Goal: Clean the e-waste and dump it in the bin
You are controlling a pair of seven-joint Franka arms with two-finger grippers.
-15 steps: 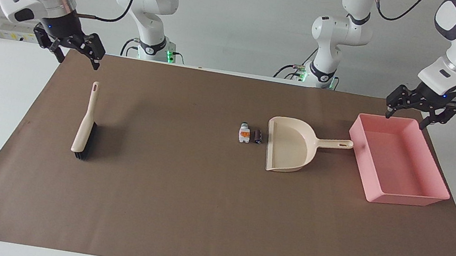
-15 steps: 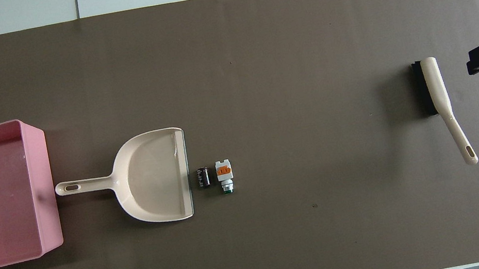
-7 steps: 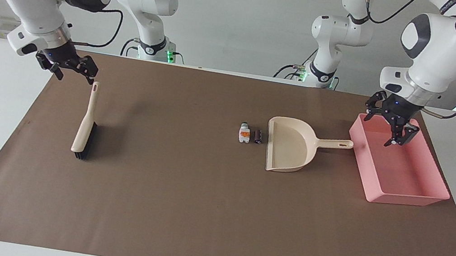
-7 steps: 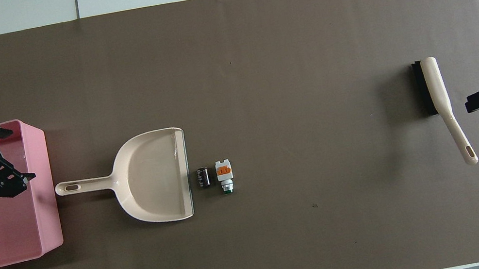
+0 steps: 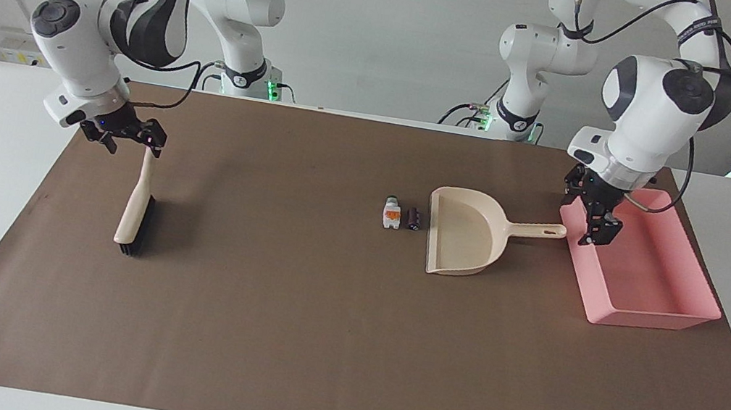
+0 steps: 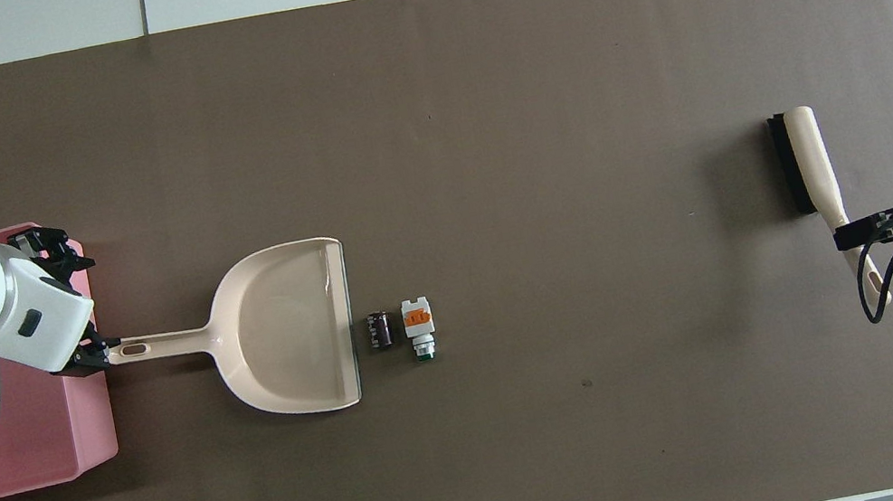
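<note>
The dustpan's opening [image 6: 345, 321] is flat in front of the e-waste, so the dark cylinder [image 6: 380, 330] and white part will go deep inside when I push with the brush.
The e-waste lies mid-table: a white blocky part with an orange mark [image 5: 392, 214] [image 6: 418, 322] and a dark cylinder [image 5: 415, 218] [image 6: 379, 330], just off the open mouth of the beige dustpan [image 5: 463, 239] [image 6: 286, 329]. The pink bin [image 5: 647, 279] [image 6: 30, 443] stands at the left arm's end, by the dustpan's handle tip. My left gripper [image 5: 590, 213] [image 6: 74, 302] is open and empty, low over the bin's wall beside that handle tip. My right gripper [image 5: 124, 137] [image 6: 861, 231] is open and empty over the brush's handle.
A beige hand brush with dark bristles [image 5: 135, 212] [image 6: 807, 159] lies at the right arm's end of the table, handle toward the robots. A brown paper mat [image 5: 285, 339] covers the white table.
Both arms have come down. The left gripper moved from over the bin's inside to its wall by the dustpan's handle tip. The right gripper moved over the brush's handle.
</note>
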